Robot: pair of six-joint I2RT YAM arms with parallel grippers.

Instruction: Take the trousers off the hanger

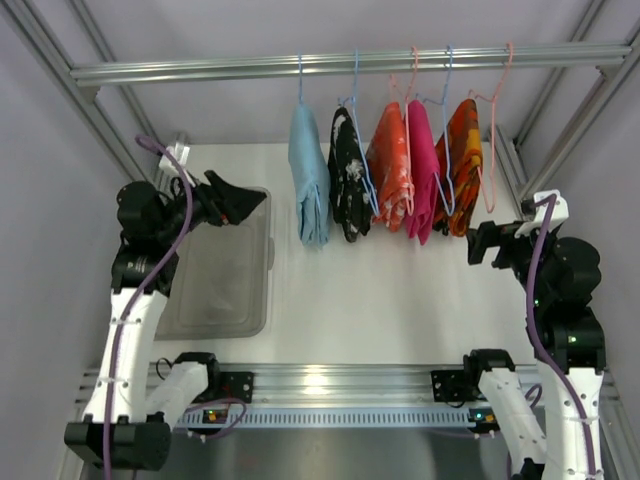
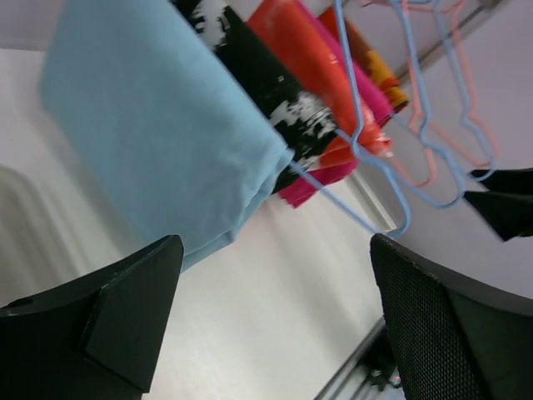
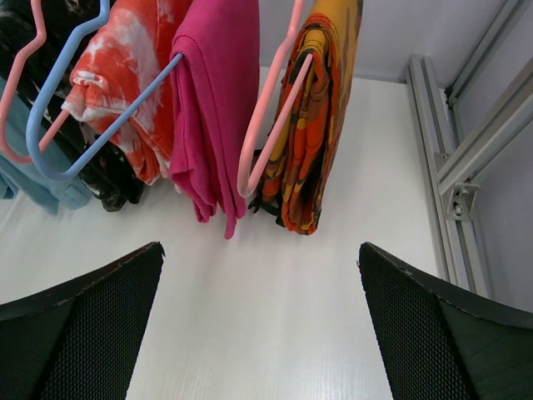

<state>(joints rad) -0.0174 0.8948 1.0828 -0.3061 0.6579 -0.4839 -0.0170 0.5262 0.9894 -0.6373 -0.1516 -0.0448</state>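
The light blue trousers point(image 1: 309, 175) will swing along, still draped, when the robot pulls the hanger, because they are folded over the blue hanger's lower bar.
Several folded trousers hang on wire hangers from a metal rail point(image 1: 330, 64): light blue point(image 1: 309, 185), black and white point(image 1: 349, 188), orange and white point(image 1: 391, 165), magenta point(image 1: 422, 170) and orange patterned point(image 1: 461, 165). A pink hanger point(image 1: 491, 150) hangs at the right end. My left gripper point(image 1: 245, 203) is open and empty, left of the light blue trousers point(image 2: 158, 125). My right gripper point(image 1: 476, 243) is open and empty, just below and right of the orange patterned trousers point(image 3: 312, 125). The magenta trousers point(image 3: 216, 100) show in the right wrist view.
A clear plastic bin point(image 1: 222, 265) sits on the white table point(image 1: 390, 290) at the left, under the left gripper. Aluminium frame posts point(image 1: 590, 120) stand at both sides. A rail point(image 1: 330, 385) runs along the table's near edge.
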